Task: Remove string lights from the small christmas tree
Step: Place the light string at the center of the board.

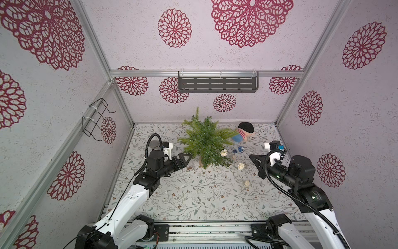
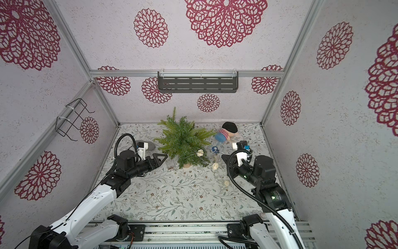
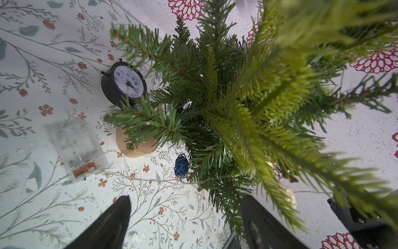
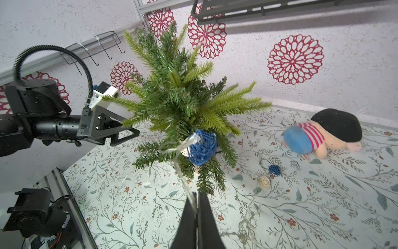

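Observation:
My right gripper should go on lowering the wire toward the loose cream balls (image 1: 247,183) before it lets go of it there, as the blue ball (image 1: 240,149) hangs clear of the branches.
The small christmas tree (image 1: 204,140) stands upright on its tan base (image 3: 133,148) near the back of the table. The string lights trail from its right side: a cream ball (image 1: 223,153) hangs in the lower branches, and other cream and blue balls (image 1: 240,148) lie on the table to the right. The lights' clear box (image 3: 78,148) lies left of the base. My right gripper (image 4: 196,194) is shut on the pale wire, just below a blue ball (image 4: 202,148) hanging in front of the tree. My left gripper (image 3: 186,197) is open at the tree's left side, with low branch tips by one finger (image 3: 258,222).
A striped plush doll (image 1: 244,132) lies at the back right. A small black clock (image 3: 123,83) stands behind the tree's base, under its branches. A grey shelf (image 1: 217,83) hangs on the back wall and a wire rack (image 1: 97,119) on the left wall.

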### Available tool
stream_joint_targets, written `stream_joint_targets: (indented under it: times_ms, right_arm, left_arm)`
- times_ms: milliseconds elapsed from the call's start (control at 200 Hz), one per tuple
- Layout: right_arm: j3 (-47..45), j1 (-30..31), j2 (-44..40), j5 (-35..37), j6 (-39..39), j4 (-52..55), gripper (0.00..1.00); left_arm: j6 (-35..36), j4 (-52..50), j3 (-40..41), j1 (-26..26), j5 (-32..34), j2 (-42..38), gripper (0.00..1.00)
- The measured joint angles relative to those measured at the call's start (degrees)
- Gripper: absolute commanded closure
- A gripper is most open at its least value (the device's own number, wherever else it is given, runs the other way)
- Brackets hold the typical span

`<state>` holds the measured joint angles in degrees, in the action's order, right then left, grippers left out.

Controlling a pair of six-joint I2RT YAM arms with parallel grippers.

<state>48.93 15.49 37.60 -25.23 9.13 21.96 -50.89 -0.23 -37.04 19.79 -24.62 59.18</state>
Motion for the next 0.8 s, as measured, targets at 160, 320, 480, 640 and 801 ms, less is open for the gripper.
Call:
stream_joint_targets:
  times_ms: [160,320,480,640,801]
  right_arm:
    - [-7.39,0.42,-0.98,2.45,6.01,-1.14,1.0]
    - [-13.92,2.64,-0.63,6.14,11.32,-2.84,1.0]
    - [-19.56,4.96,1.66,11.17,15.41,-6.29,1.0]
    - [-21.66,6.43,6.27,16.41,16.76,-7.85,0.61]
    - [-21.38,6.78,6.8,20.06,17.42,-8.09,0.39]
  left_arm:
    - [0.28,0.68,-0.9,0.0,-0.17,0.85,0.15]
    - [0.28,1.29,-1.27,0.0,-0.28,1.84,0.15]
    - [0.31,1.29,-1.36,0.0,-0.26,1.95,0.15]
    - [0.33,1.25,-1.49,0.0,-0.26,1.95,0.15]
    - [0.37,1.11,-1.62,0.0,-0.37,1.97,0.15]
